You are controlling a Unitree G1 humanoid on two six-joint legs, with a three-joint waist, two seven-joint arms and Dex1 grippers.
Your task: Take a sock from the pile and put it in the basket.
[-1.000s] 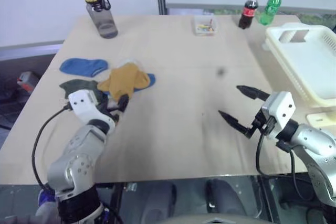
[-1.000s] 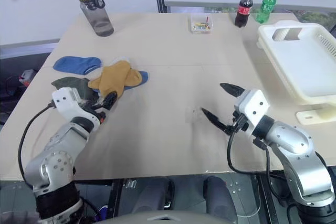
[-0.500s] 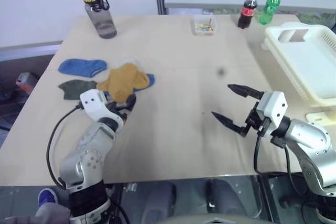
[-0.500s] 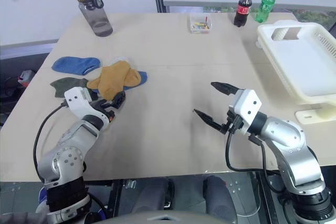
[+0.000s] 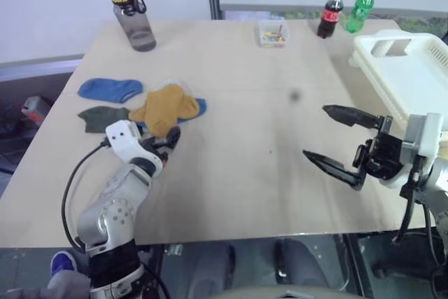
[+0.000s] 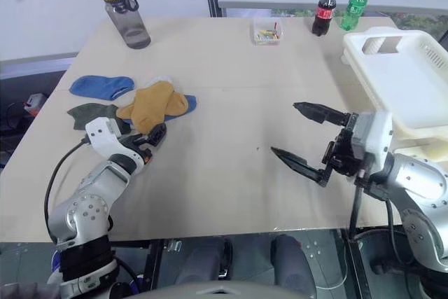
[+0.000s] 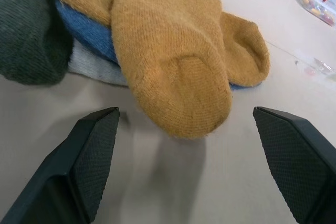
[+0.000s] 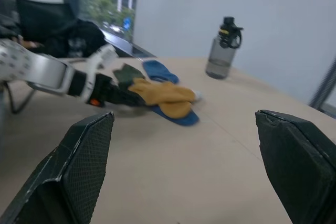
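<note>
Another mustard sock will stay behind when I pull the top mustard sock (image 5: pixel 164 109) away, because mustard cloth pokes out (image 5: pixel 188 107) on both sides beneath it.
The pile lies at the table's left: a mustard sock (image 5: pixel 164 106) on top, a blue sock (image 5: pixel 110 89) beside it, a dark grey-green sock (image 5: pixel 101 117) nearest the arm, with pale grey under the mustard one. My left gripper (image 5: pixel 168 138) is open, low on the table, its fingers on either side of the mustard sock's toe (image 7: pixel 178 87) without touching it. Over the table's right half my right gripper (image 5: pixel 316 131) hangs open and empty, pointing left toward the pile. The cream basket (image 5: pixel 371 47) stands at the far right, behind the right gripper.
At the back left stands a dark water bottle (image 5: pixel 133 22). A small clear box (image 5: pixel 273 33), a cola bottle (image 5: pixel 330 13) and a green bottle (image 5: pixel 360 8) line the far edge. Bare tabletop (image 5: pixel 252 138) spreads between the two grippers.
My right gripper has risen and drawn back to the right, its wrist rolling. The left gripper stays at the mustard sock's toe, still open.
</note>
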